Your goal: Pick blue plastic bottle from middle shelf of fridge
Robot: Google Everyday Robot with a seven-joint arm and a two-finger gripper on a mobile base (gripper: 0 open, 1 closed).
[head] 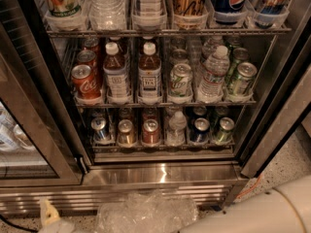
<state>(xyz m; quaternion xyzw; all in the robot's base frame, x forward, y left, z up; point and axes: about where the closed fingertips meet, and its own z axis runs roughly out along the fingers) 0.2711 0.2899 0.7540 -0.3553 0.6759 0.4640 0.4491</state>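
Note:
The robot's gripper is low beside the open glass door and out of line with the blue plastic bottle, so the robot should lift the gripper and face that bottle's lane.
The fridge stands open in front of me. Its middle shelf holds the blue plastic bottle, second lane from the left, upright, with a white cap and a pale bluish label. A like bottle with a whiter label stands just right of it. Only a small pale part of my gripper shows at the bottom left edge, low by the floor and far below the shelf. My white arm crosses the bottom right corner.
A Coca-Cola can stands left of the bottle; green cans and a clear water bottle stand to the right. Short cans fill the rack below. The glass door hangs open at left. Crumpled clear plastic lies on the floor.

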